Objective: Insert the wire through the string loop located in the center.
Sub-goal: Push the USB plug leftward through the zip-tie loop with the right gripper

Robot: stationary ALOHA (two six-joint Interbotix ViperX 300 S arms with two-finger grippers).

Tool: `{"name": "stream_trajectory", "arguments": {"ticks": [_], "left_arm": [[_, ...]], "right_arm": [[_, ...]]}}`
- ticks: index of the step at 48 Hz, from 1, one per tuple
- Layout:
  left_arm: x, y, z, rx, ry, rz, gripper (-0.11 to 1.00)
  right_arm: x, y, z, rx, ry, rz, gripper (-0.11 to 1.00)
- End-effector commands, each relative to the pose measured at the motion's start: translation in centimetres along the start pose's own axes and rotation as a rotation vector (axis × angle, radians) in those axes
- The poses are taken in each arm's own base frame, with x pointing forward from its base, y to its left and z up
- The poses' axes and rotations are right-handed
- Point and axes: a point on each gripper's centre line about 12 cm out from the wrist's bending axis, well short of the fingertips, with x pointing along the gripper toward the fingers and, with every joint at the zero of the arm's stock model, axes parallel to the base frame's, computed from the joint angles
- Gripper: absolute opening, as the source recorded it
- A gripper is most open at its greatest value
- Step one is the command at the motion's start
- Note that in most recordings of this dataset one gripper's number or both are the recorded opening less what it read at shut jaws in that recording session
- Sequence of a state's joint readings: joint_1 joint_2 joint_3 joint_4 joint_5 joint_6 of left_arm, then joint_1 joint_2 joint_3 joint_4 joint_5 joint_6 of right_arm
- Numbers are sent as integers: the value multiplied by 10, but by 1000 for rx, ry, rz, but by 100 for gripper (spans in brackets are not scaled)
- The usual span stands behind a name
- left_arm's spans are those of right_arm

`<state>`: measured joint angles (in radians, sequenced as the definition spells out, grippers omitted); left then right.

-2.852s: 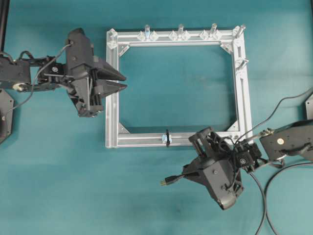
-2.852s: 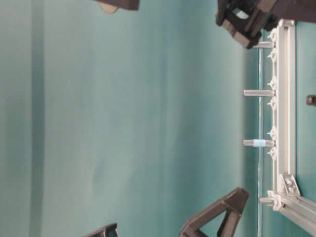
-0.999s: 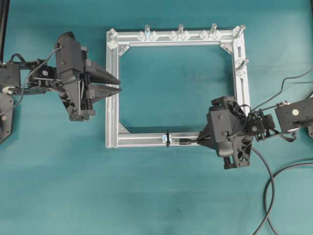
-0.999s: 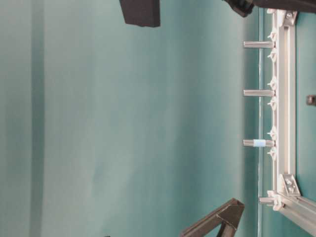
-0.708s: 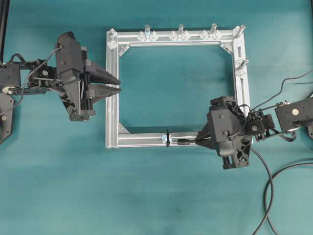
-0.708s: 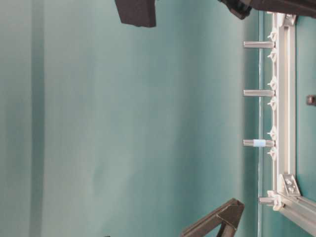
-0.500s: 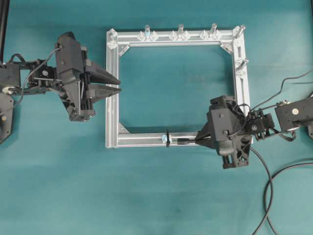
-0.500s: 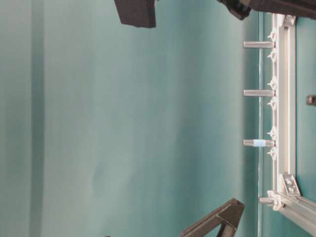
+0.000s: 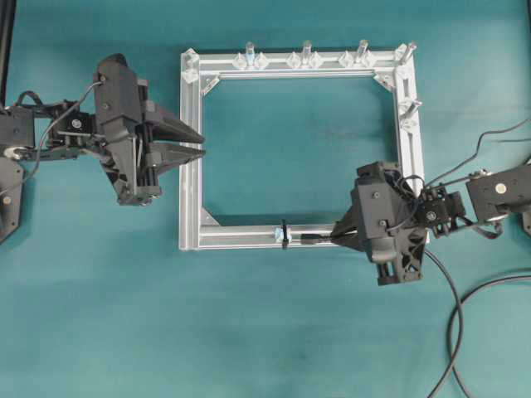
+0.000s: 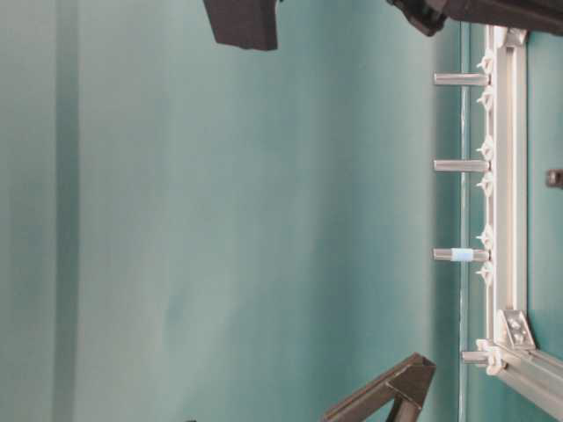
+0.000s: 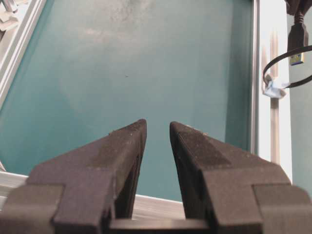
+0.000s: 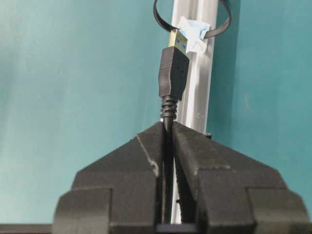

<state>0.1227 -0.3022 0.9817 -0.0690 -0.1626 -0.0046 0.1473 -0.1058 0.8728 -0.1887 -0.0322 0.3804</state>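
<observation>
The wide zip-tie loop is held by blue tape (image 9: 280, 235), so the wire (image 9: 441, 267) will slip through and leave the zip-tie loop standing when the robot pulls the plug.
The silver frame (image 9: 190, 166) lies flat on the teal table. The zip-tie loop (image 9: 284, 235) stands on its near bar with a bit of blue tape (image 12: 195, 30) at its base. My right gripper (image 9: 335, 238) hovers over that bar, shut on the wire (image 12: 167, 114) just behind its black plug (image 12: 173, 70). The metallic plug tip (image 12: 178, 40) points along the bar and sits at the near edge of the zip-tie loop (image 12: 225, 23). I cannot tell whether it has entered. My left gripper (image 9: 202, 145) hangs over the frame's left bar, open a narrow gap and empty (image 11: 157, 126).
Several upright silver posts (image 9: 306, 51) stand along the frame's far bar and right bar (image 9: 407, 106). The wire's slack trails off right and curls toward the table's lower right corner (image 9: 452, 332). From the left wrist, the plug (image 11: 297, 41) and zip-tie loop (image 11: 273, 61) show at top right.
Over the last second my right gripper moved forward over the near bar, bringing the plug closer to the loop. The left gripper has stayed still.
</observation>
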Motion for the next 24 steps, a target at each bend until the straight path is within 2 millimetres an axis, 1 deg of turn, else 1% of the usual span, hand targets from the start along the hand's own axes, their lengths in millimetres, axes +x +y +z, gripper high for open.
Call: {"name": "stream_trajectory", "arguments": {"ticks": [1, 11, 24], "left_arm": [[-2, -2, 7, 5, -27, -6, 30], [-1, -4, 8, 7, -25, -13, 30], [0, -17, 6, 27, -20, -49, 30]], "right_arm": [[-5, 1, 11, 4, -51, 11, 7], [0, -3, 18, 17, -79, 8, 7], [18, -5, 27, 16, -79, 4, 7]]}}
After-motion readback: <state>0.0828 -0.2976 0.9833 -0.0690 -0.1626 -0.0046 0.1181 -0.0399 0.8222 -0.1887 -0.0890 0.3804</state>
